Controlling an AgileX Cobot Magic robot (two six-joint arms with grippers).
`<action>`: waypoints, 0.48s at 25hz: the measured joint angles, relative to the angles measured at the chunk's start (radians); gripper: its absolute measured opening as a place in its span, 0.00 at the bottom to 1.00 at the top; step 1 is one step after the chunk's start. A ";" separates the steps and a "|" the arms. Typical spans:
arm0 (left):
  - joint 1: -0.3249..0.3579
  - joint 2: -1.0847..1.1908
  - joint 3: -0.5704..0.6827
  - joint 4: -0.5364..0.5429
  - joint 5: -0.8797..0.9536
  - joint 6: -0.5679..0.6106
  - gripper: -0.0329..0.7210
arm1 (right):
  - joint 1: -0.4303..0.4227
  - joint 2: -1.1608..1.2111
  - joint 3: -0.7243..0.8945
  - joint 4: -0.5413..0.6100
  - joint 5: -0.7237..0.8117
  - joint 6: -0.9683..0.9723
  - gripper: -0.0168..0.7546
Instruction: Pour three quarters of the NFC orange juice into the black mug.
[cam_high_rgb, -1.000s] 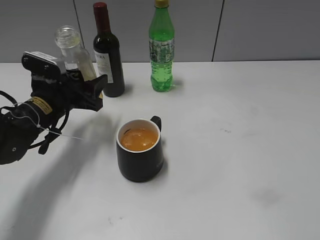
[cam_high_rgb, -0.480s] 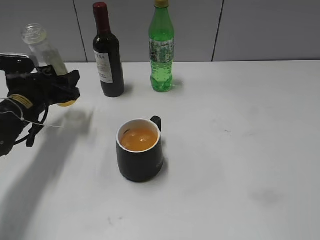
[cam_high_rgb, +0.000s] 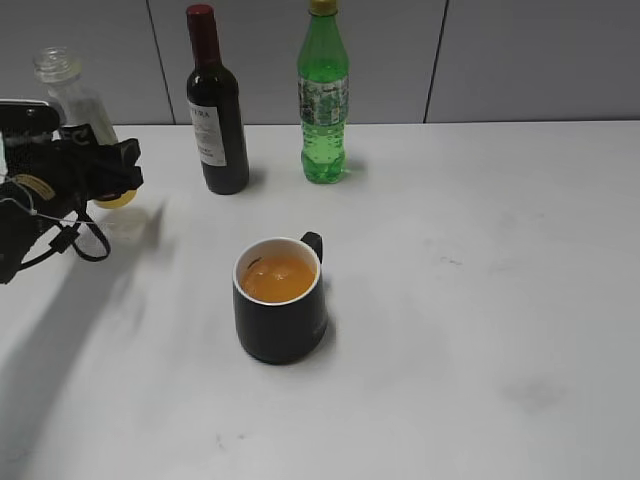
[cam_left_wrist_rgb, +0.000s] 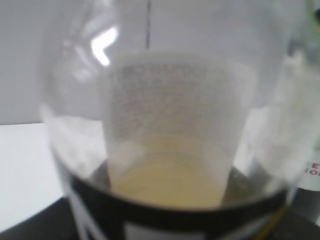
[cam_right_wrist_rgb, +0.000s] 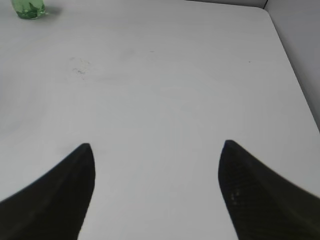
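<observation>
The NFC bottle (cam_high_rgb: 84, 104) is upright over the clear spot (cam_high_rgb: 138, 212) beside the wine bottle. My left gripper should keep lowering it and let go once its base stands flat.
The black mug (cam_high_rgb: 280, 312) stands mid-table, holding orange juice nearly to its cream rim, handle to the back right. My left gripper (cam_high_rgb: 105, 170) is at the far left, shut on the NFC orange juice bottle (cam_high_rgb: 68, 88), which is about upright with its open clear neck up and a little orange liquid at its base. In the left wrist view the bottle (cam_left_wrist_rgb: 170, 150) fills the frame, blurred, with its black label at the bottom. My right gripper (cam_right_wrist_rgb: 157, 185) is open and empty over bare table; it does not show in the exterior view.
A dark wine bottle with a red cap (cam_high_rgb: 215, 110) and a green soda bottle (cam_high_rgb: 323, 95) stand at the back of the white table (cam_high_rgb: 480, 280). The green bottle's base shows in the right wrist view (cam_right_wrist_rgb: 29, 9). A grey wall lies behind.
My left gripper has carried the bottle left, away from the mug, and tipped it back toward upright, then lowered it slightly. The mug has not moved.
</observation>
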 joint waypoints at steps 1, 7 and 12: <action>0.000 0.008 -0.014 0.003 0.004 0.000 0.66 | 0.000 0.000 0.000 0.000 0.000 0.000 0.78; 0.000 0.076 -0.086 0.016 0.026 0.000 0.66 | 0.000 0.000 0.000 0.000 0.000 0.000 0.78; 0.000 0.113 -0.102 0.020 0.025 0.000 0.66 | 0.000 0.000 0.000 0.000 0.000 0.000 0.78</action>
